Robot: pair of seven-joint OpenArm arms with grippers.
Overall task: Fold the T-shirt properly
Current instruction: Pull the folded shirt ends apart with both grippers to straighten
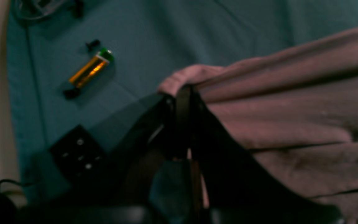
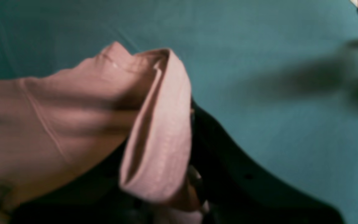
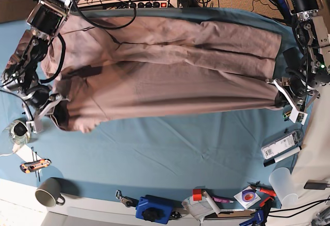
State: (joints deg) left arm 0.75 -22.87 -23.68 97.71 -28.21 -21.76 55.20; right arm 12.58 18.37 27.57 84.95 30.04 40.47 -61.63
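I can see the T-shirt's front edge [image 3: 180,113] tight across my grippers, so my right gripper should take its end back over the rear layers [image 3: 165,41] with my left gripper.
The mauve-pink T-shirt [image 3: 165,71] is stretched wide across the teal table cloth [image 3: 170,148], folded lengthwise with long creases. On the right of the base view, my left gripper [image 3: 280,93] is shut on one end of the shirt. The left wrist view shows the black fingers [image 1: 183,93] pinching a bunched edge of the T-shirt [image 1: 291,118]. My right gripper [image 3: 51,105], at the left of the base view, is shut on the other end. In the right wrist view a rolled fold of the T-shirt [image 2: 160,130] drapes over that gripper's jaws and hides the tips.
A yellow and green battery [image 1: 89,70] and a black block [image 1: 78,154] lie on the cloth near the left gripper. Along the front edge sit a mug [image 3: 49,192], a blue tool [image 3: 154,208], a clear cup [image 3: 282,182] and a white device [image 3: 281,146]. A power strip [image 3: 149,1] runs behind.
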